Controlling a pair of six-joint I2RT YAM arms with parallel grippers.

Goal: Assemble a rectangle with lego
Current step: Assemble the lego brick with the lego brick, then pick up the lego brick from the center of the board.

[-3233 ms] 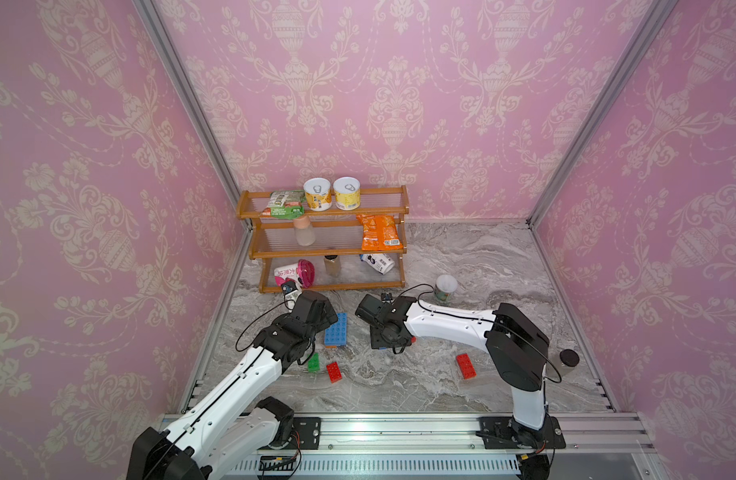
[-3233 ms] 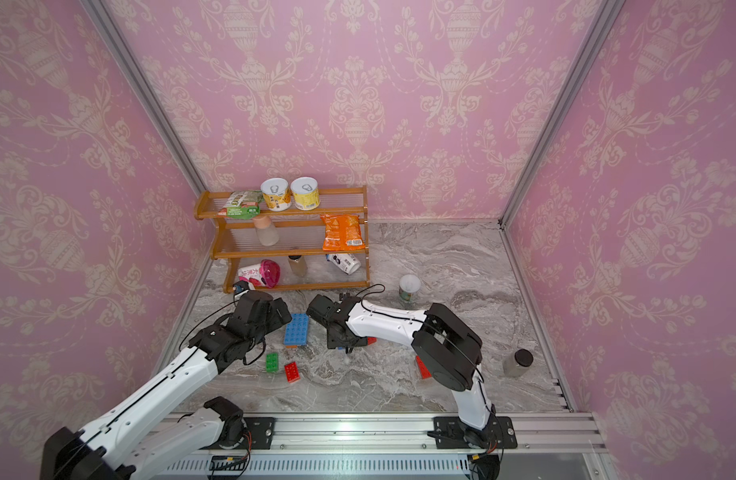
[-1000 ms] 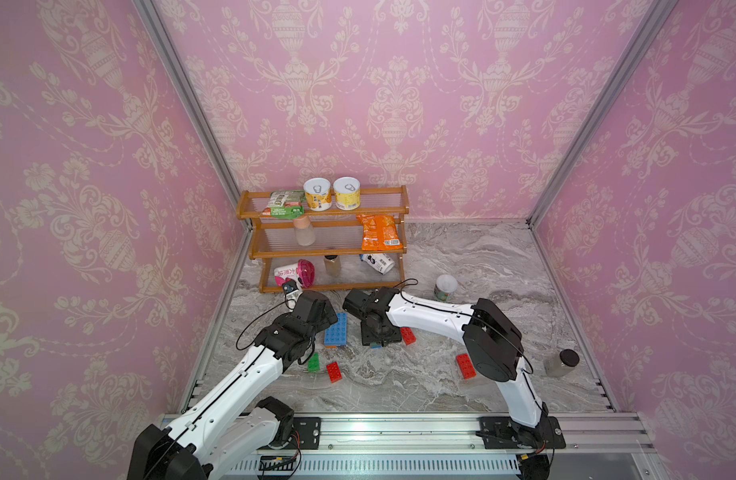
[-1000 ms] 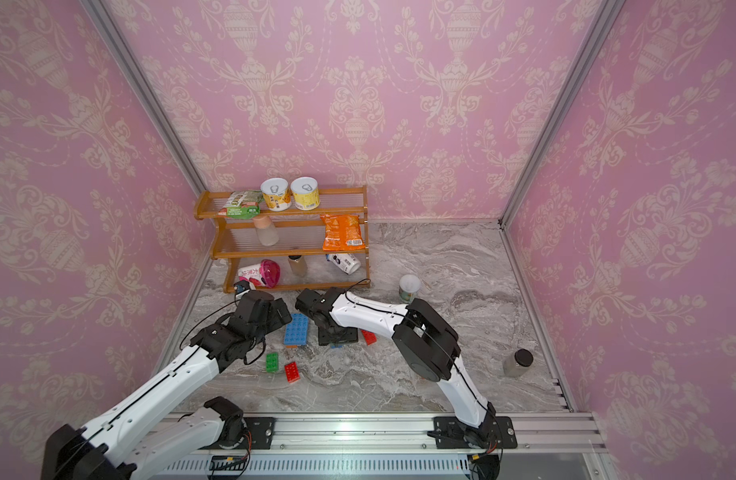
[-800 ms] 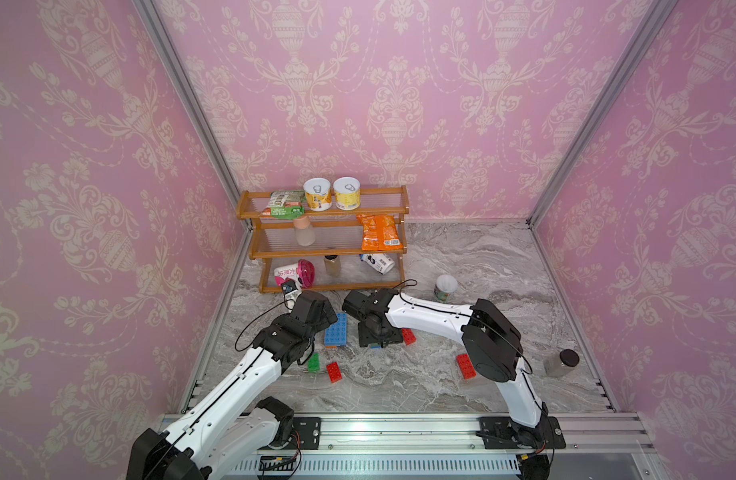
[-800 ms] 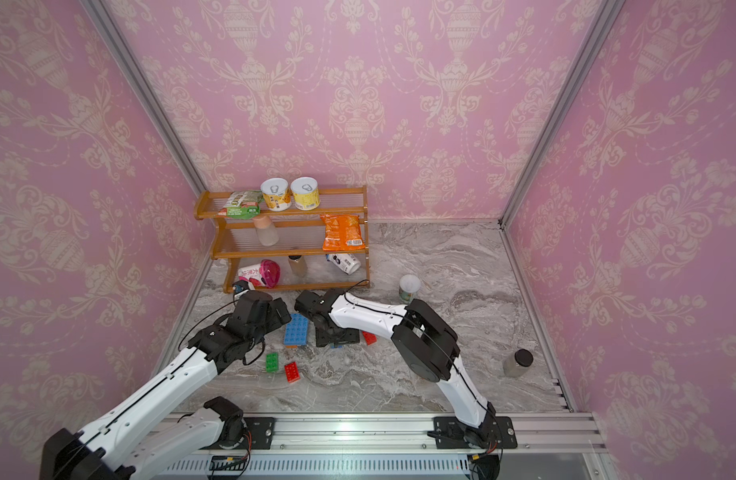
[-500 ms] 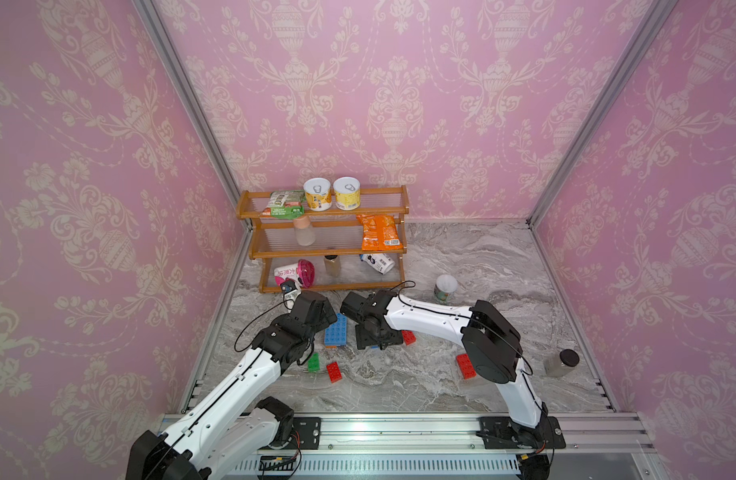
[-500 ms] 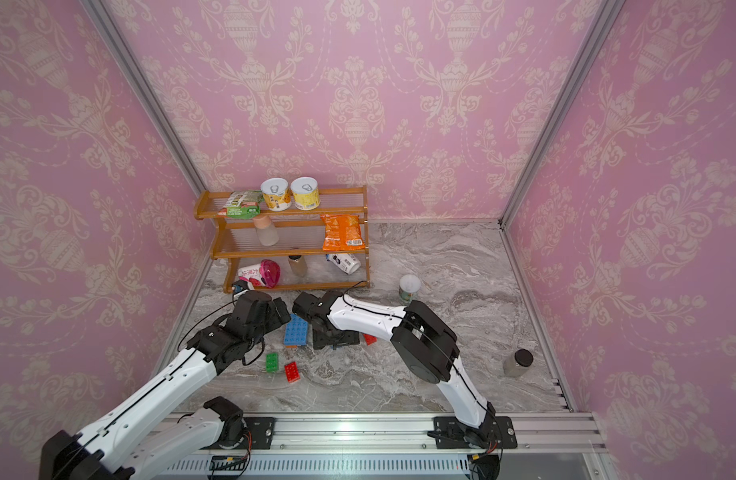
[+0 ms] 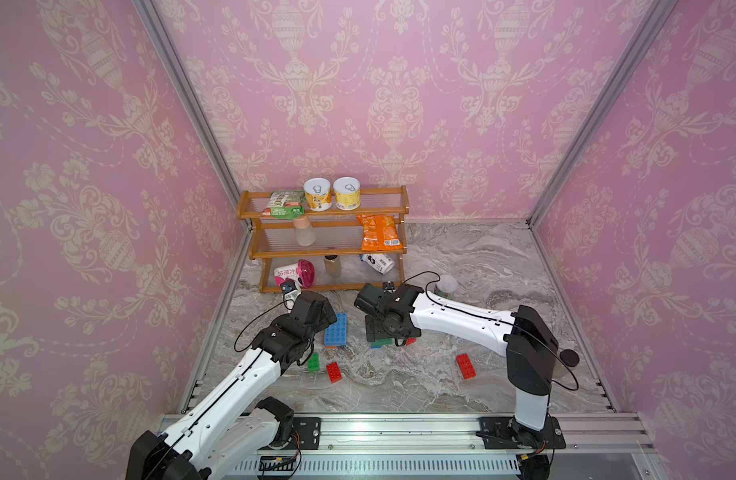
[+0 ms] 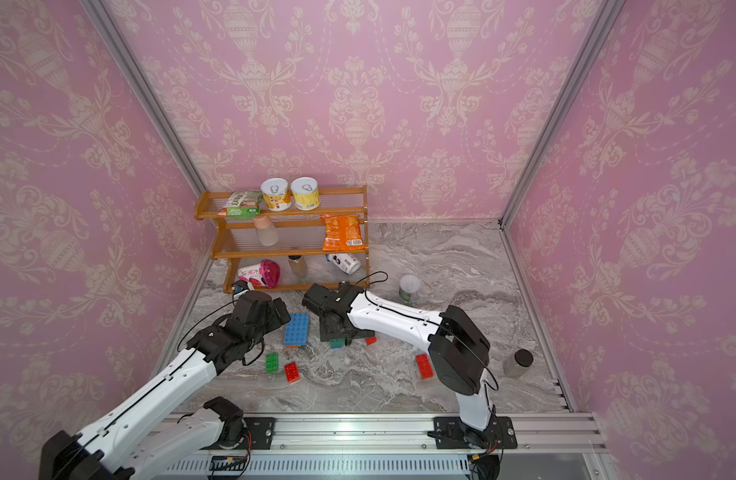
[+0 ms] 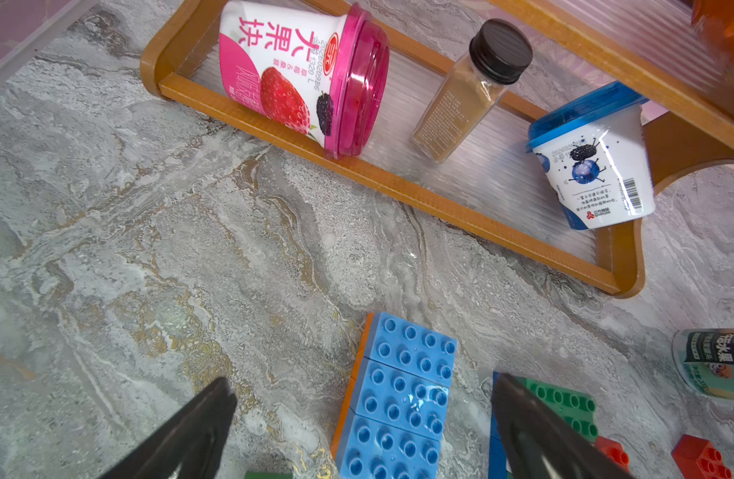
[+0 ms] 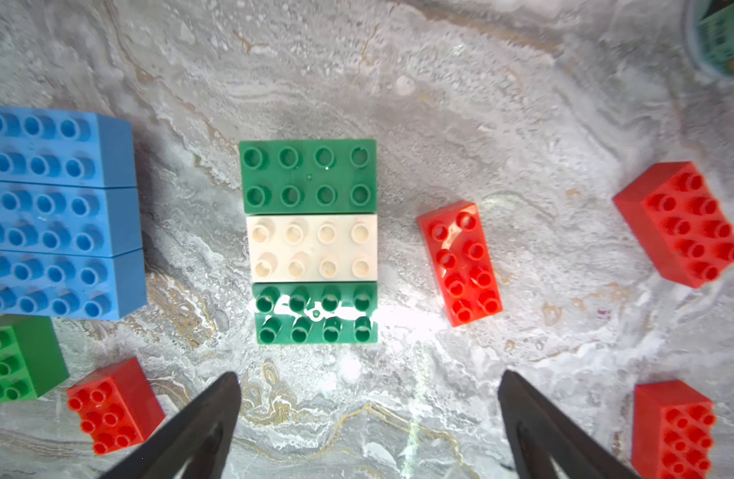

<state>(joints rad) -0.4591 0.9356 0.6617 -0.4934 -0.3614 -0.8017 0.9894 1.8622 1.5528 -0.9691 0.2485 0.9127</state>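
Note:
My right gripper needs to move a red brick (image 12: 460, 263) out of the way first, because it lies close beside the green-white-green row. My left gripper will then put the green brick (image 9: 312, 362) there.
A flat block of three blue lego bricks (image 9: 335, 330) (image 10: 296, 329) on an orange layer lies on the marble. My left gripper (image 11: 361, 380) (image 9: 316, 309) hovers open over its near end (image 11: 402, 398). A green-white-green lego row (image 12: 311, 244) lies flat ahead of my right gripper (image 12: 369, 375), which is open and holds nothing. In both top views that row is mostly hidden under the right gripper (image 9: 389, 328) (image 10: 337, 326); only a green edge (image 9: 380, 343) shows. Several loose red bricks (image 12: 460, 263) (image 9: 466, 365) and a green brick (image 9: 313, 361) lie around.
A wooden three-tier shelf (image 9: 324, 249) with cups, cans and a snack bag stands at the back left. A small can (image 9: 446, 284) stands behind the right arm. A black-lidded jar (image 9: 568, 359) is at the far right. Pink walls enclose the table.
The right gripper's jaws have spread apart over the last second, with the green-white-green row lying free on the table. The left arm has stayed still and open.

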